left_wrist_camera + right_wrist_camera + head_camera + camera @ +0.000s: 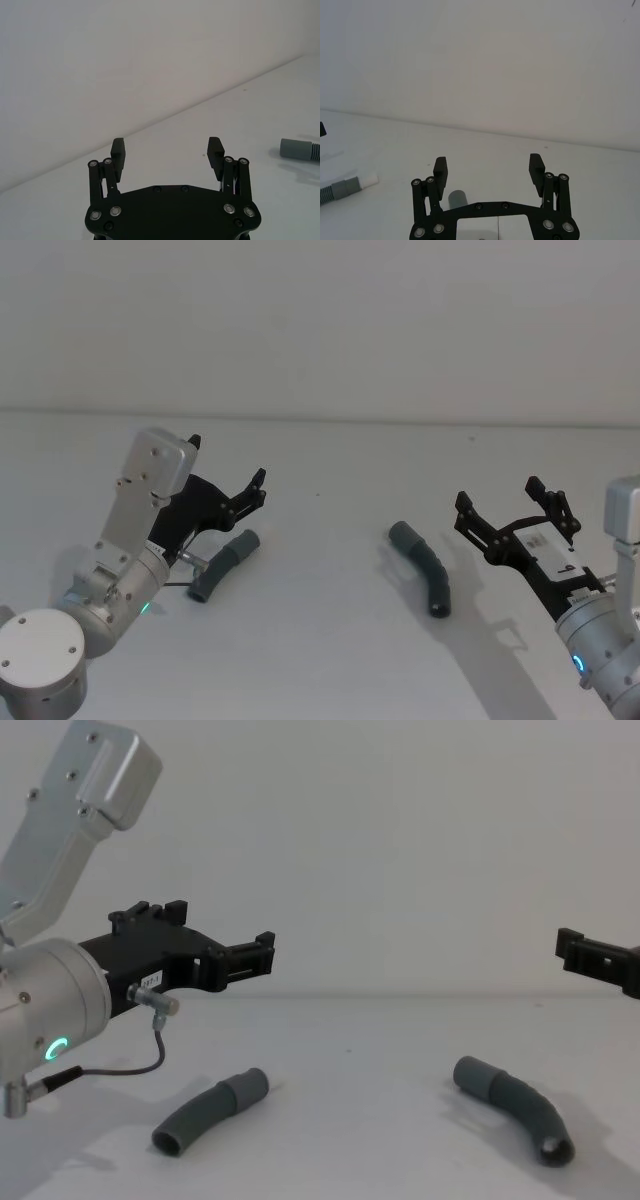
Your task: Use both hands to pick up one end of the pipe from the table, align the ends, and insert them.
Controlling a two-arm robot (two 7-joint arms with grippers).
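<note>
The pipe piece's open end (168, 1141) bends away from the cuff as it lies, so the dark grey pipe piece (212, 1110) will stay bent that way when I pick it up.
Two curved dark grey pipe pieces lie apart on the white table (320, 660). The left piece (222, 565) (210, 1110) shows a white tip (369, 180) in the right wrist view. The right piece (425, 565) (515, 1105) ends in a grey cuff (299, 149) (456, 198). My left gripper (228, 460) (166, 145) (250, 955) hovers open, above and just behind the left piece, holding nothing. Off to the right of the right piece, my right gripper (498, 495) (488, 162) (585, 955) also hangs open above the table, touching nothing.
A plain pale wall (320, 320) rises behind the table's far edge. Bare table surface lies between the two pieces and in front of them.
</note>
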